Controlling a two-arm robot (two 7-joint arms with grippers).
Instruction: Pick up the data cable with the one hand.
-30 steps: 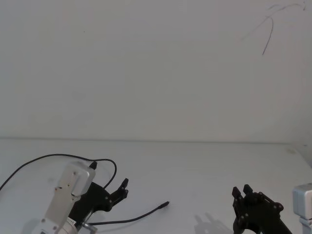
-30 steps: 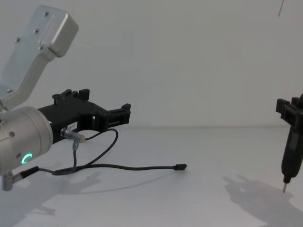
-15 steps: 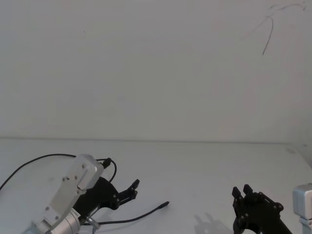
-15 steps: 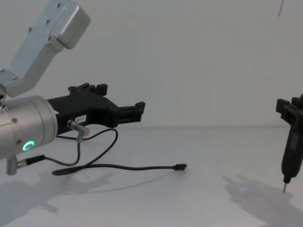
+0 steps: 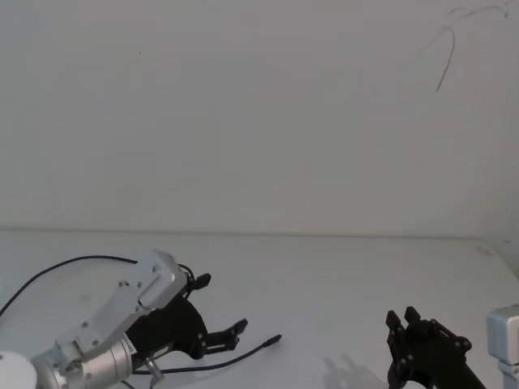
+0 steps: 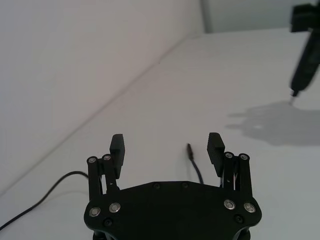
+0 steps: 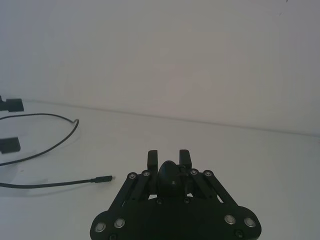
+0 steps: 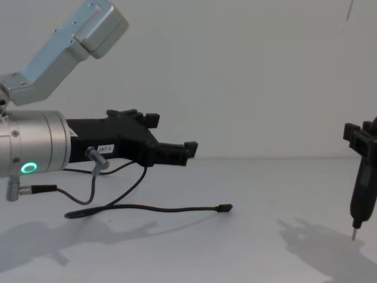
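The data cable runs nearly straight (image 8: 171,209) behind the plug, so its plug end (image 8: 224,208) should stick out instead of hanging down when I lift the cable.
The data cable (image 8: 159,207) is a thin black line lying on the white table, ending in a small flat plug (image 8: 224,207). My left gripper (image 8: 174,138), the black one with a white label on a silver cylinder with a green ring light, hovers open above the cable. In the left wrist view the cable's end (image 6: 189,148) lies on the table between the fingers (image 6: 117,147), nearer the other one, untouched. From the head view, the left gripper (image 5: 219,306) is just left of the plug (image 5: 276,339). My right gripper (image 5: 409,320) stays parked at the right, shut.
The white table (image 5: 324,275) meets a plain white wall behind. The cable's long loop (image 5: 73,263) runs off to the left. A short wire with silver connectors (image 8: 94,171) hangs under the left wrist. The thin tip of a black tool held in the right gripper points down at the right.
My left gripper has moved forward and to the right over the cable, closer to the plug, staying open. The cable and the right arm have not moved.
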